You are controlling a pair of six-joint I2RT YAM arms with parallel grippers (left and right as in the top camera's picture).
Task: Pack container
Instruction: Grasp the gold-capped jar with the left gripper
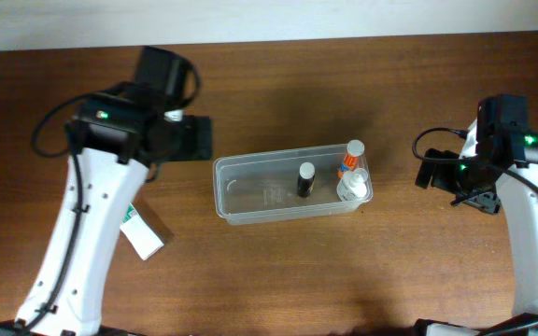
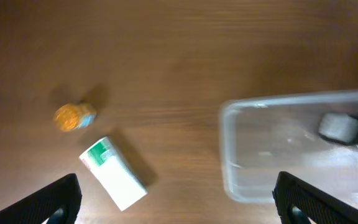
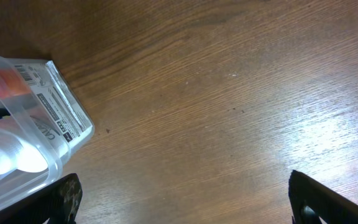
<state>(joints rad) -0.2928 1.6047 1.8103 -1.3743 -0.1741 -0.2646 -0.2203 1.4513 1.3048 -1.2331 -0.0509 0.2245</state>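
My left gripper keeps moving toward the small orange object point(image 2: 74, 117) with its fingers open until they are on both sides of it, then close, because the object stands clear of the white box point(image 2: 114, 175).
The clear plastic container point(image 1: 250, 216) lies in the middle of the table. It holds a white-capped black bottle point(image 1: 305, 178), an orange-and-white bottle point(image 1: 351, 159) and a white bottle point(image 1: 351, 186) at its right end. My left gripper point(image 1: 194, 140) is open and empty, above the table just left of the container point(image 2: 229, 155). My right gripper point(image 1: 433, 173) is open and empty, to the right of the container point(image 3: 67, 118). In the wrist views, the left jaws point(image 2: 179, 205) are spread wide over a white box and the container's end, and the right jaws point(image 3: 182, 199) are spread wide over bare wood.
A white box with a green stripe point(image 1: 144, 234) lies on the table at the front left, partly under my left arm; it also shows in the left wrist view point(image 2: 114, 173). A small orange object point(image 2: 73, 117) lies beside it. The table's far edge runs along the top.
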